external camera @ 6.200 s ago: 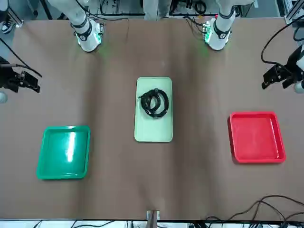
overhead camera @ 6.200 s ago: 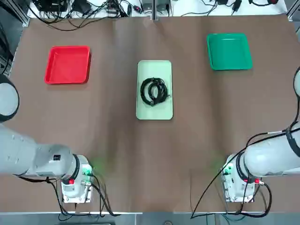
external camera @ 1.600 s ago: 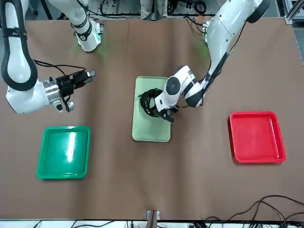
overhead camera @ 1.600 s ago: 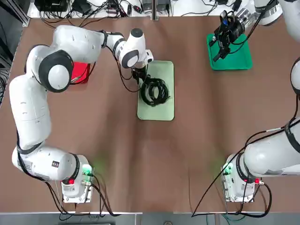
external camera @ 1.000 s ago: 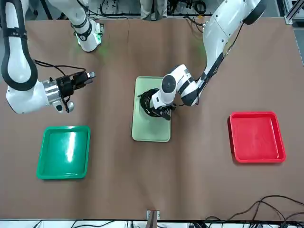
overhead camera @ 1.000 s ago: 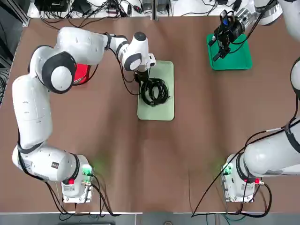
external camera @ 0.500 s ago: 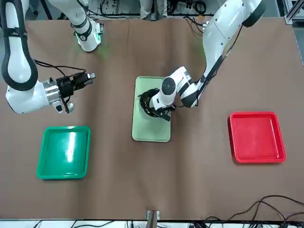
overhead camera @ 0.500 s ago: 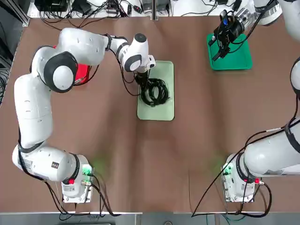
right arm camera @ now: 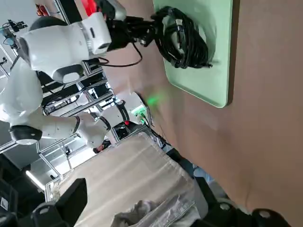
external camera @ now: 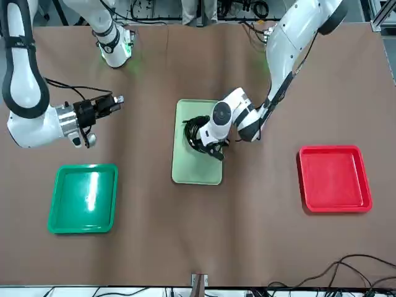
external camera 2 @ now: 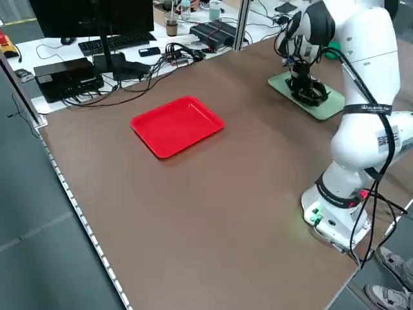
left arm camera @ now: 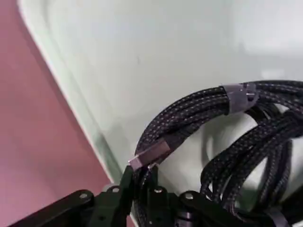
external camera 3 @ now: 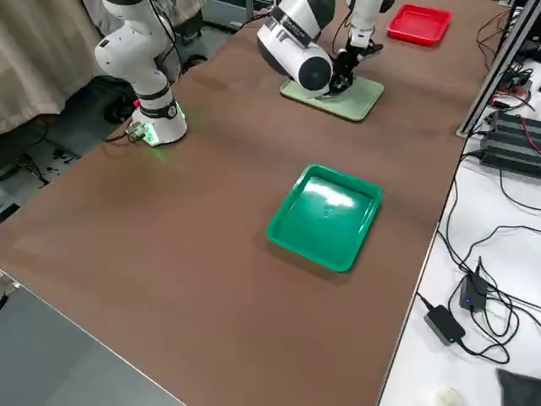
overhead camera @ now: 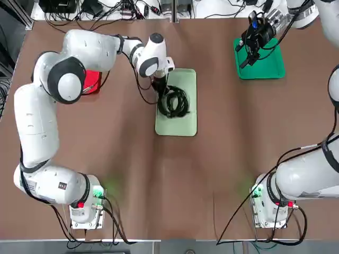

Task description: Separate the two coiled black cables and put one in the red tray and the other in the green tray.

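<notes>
My gripper will carry the smaller coil (right arm camera: 193, 51) to the green tray, and it should stay ring-shaped, since a grey band (right arm camera: 179, 22) shows around the bunched black cable pieces.
The two coiled black cables (overhead camera: 174, 102) lie tangled together on a pale mint tray (overhead camera: 177, 126) at mid-table. My left gripper (overhead camera: 160, 88) is down at that tray's left edge, shut on a strand of one cable. In the left wrist view its fingertips (left arm camera: 127, 176) pinch the braided cable (left arm camera: 189, 109) next to a metal plug (left arm camera: 150, 153); which coil it belongs to I cannot tell. The red tray (external camera: 334, 178) sits far left, partly hidden by my left arm in the top view. My right gripper (overhead camera: 247, 51) hovers open over the near left rim of the green tray (overhead camera: 260, 59), holding nothing.
The brown table mat runs out to all edges. Loose wires and equipment lie beyond the far edge (overhead camera: 122, 9). Both arm bases (overhead camera: 85, 209) stand at the near edge. The green tray (external camera 3: 325, 216) has nothing in it.
My left gripper has closed on the cable strand at the mint tray's left edge and shifted slightly, nudging the bundle. The right arm has not moved.
</notes>
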Robot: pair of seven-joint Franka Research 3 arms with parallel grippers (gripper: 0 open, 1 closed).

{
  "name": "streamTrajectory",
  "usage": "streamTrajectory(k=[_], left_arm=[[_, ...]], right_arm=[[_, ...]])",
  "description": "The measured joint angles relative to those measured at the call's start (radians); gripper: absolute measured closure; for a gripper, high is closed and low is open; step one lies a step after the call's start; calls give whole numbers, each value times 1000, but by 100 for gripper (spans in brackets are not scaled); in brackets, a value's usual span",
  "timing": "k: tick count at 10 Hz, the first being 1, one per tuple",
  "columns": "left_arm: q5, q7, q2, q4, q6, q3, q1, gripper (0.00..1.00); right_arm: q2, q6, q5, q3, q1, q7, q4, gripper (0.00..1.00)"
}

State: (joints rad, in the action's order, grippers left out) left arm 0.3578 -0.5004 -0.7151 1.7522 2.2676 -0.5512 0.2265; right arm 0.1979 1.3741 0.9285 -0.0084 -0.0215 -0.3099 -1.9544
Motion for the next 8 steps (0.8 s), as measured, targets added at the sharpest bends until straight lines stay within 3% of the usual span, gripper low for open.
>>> streamTrajectory(k=[4, 8], left_arm=[[-108, 60, 111, -23, -87, -21, -30, 85], [-273, 120, 196, -124, -247, -23, -30, 85]], right_arm=[[0, 9, 0, 1, 9, -8, -2, 0], [0, 24, 18, 4, 22, -18, -4, 0]])
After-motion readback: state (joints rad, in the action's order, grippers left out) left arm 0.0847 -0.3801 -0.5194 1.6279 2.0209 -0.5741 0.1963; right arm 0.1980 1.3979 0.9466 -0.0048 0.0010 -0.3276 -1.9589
